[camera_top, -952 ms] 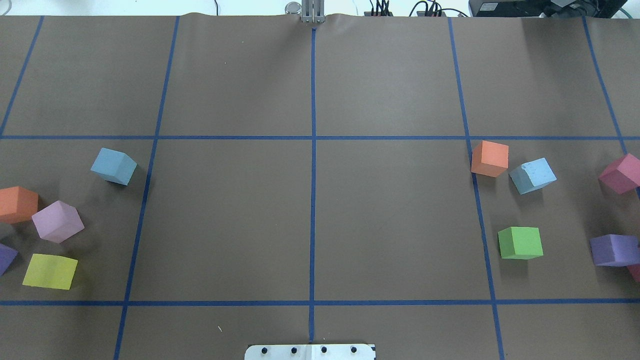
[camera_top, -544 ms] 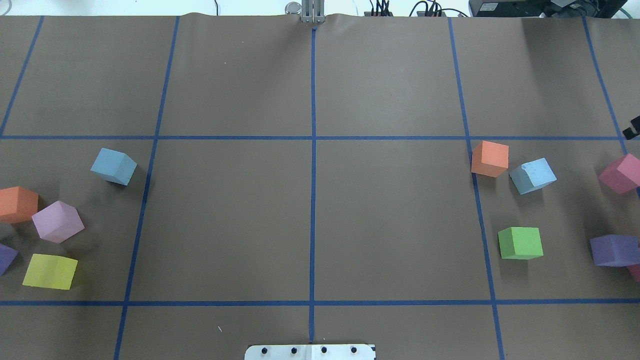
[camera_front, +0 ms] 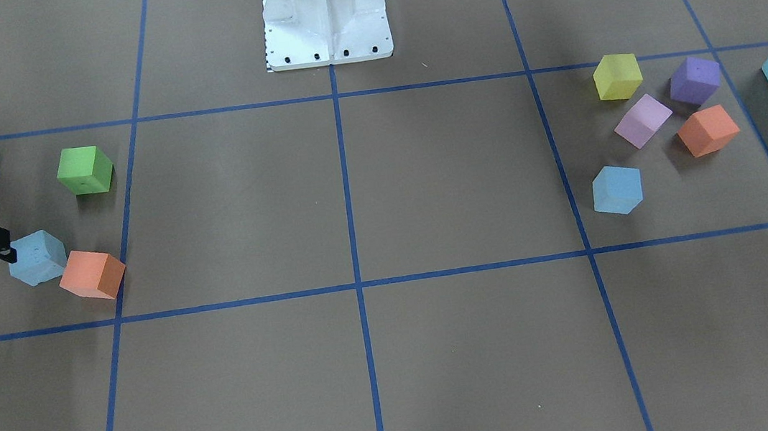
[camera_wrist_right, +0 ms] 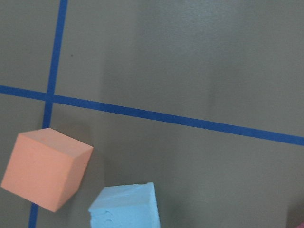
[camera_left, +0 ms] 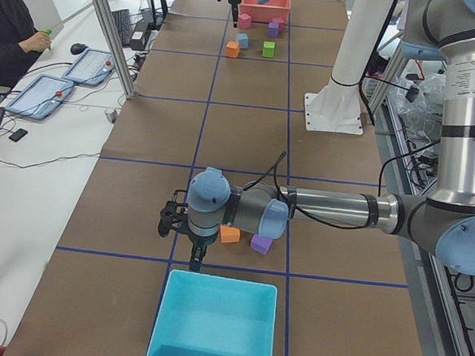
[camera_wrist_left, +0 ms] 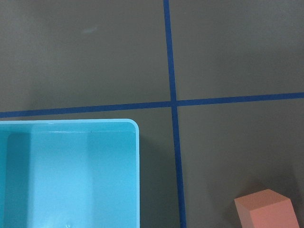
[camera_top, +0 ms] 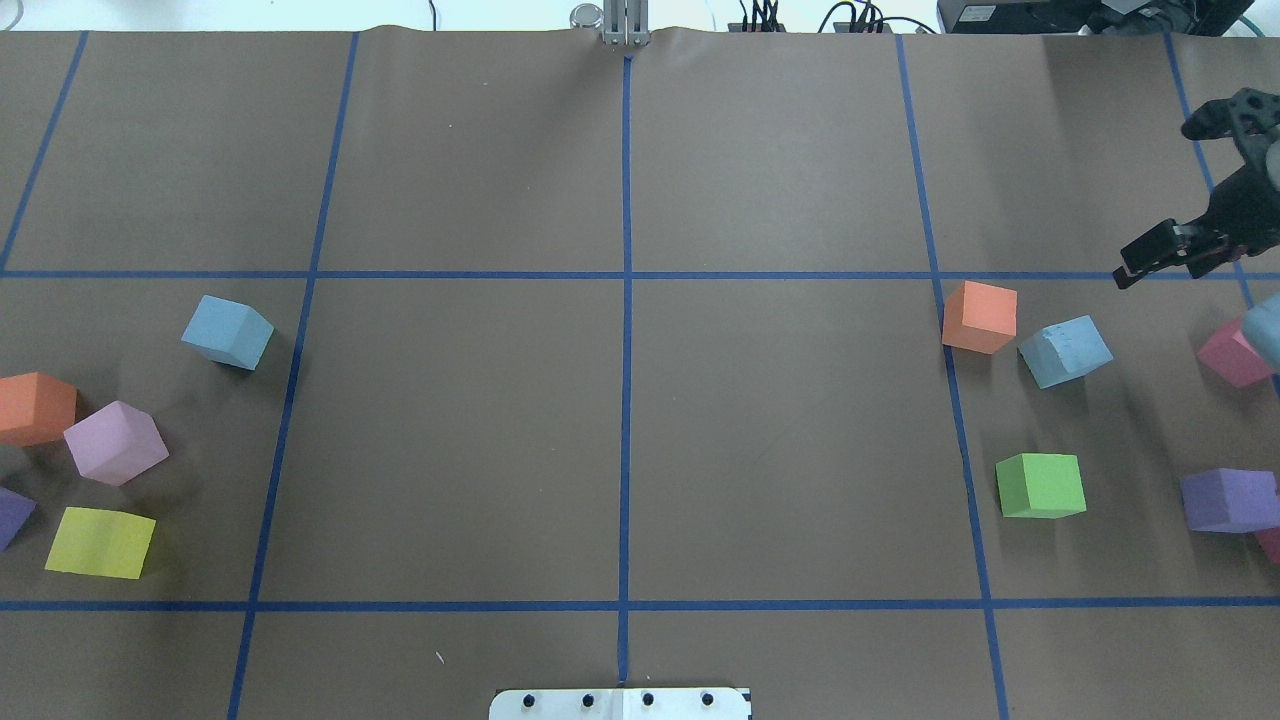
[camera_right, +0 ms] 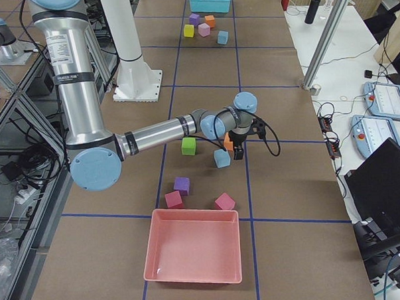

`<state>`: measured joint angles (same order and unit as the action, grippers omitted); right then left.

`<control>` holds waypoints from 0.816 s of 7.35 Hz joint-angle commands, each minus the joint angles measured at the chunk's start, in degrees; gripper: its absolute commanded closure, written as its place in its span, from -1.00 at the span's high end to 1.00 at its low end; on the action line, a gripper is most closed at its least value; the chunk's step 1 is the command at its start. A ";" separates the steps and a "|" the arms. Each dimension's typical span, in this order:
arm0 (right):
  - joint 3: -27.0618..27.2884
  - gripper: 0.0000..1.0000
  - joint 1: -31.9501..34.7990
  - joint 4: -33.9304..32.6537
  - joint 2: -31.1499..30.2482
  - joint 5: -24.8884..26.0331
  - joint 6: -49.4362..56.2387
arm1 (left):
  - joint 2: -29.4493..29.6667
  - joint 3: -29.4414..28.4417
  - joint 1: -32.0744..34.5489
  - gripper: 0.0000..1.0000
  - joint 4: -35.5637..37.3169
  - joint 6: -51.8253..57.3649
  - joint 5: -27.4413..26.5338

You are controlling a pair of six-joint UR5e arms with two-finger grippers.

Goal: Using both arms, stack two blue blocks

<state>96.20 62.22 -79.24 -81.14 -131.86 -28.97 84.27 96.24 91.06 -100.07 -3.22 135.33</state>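
The orange cube point(camera_front: 93, 275) should move a little but stay behind when I lift the blue block, because there is only a narrow gap point(camera_wrist_right: 92, 191) between them.
One blue block point(camera_top: 227, 332) lies on the table's left side, alone and apart from the other cubes; it also shows in the front view point(camera_front: 617, 190). The other blue block point(camera_top: 1066, 351) lies on the right side, next to an orange cube point(camera_top: 980, 317), and shows in the right wrist view point(camera_wrist_right: 126, 206). My right gripper point(camera_top: 1156, 200) is open and empty, above the table just beyond and right of this block. My left gripper point(camera_left: 193, 256) shows only in the left side view, near the turquoise box point(camera_left: 215, 323); I cannot tell whether it is open or shut.
On the right lie green point(camera_top: 1041, 485), pink point(camera_top: 1235, 355) and purple point(camera_top: 1225, 500) cubes. On the left lie orange point(camera_top: 35, 408), lilac point(camera_top: 115, 442) and yellow point(camera_top: 100, 542) cubes. A pink tray point(camera_right: 194, 253) sits at the right end. The white base point(camera_front: 325, 12) stands at the robot's side.
My right gripper has come into the overhead view from the right edge and moved in towards the right blue block. No block has moved.
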 commanded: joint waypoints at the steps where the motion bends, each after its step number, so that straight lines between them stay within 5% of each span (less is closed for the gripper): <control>1: -1.36 1.00 -4.81 2.25 1.51 3.96 -3.29 | -0.07 0.00 0.00 0.96 -0.03 -0.21 0.02; 6: -0.67 1.00 -5.44 7.87 -4.02 4.60 4.68 | -0.07 -0.09 0.00 0.96 -0.03 -0.21 -0.07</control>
<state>95.39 56.92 -71.87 -83.83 -127.29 -27.45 84.21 96.16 91.06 -100.11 -3.43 135.27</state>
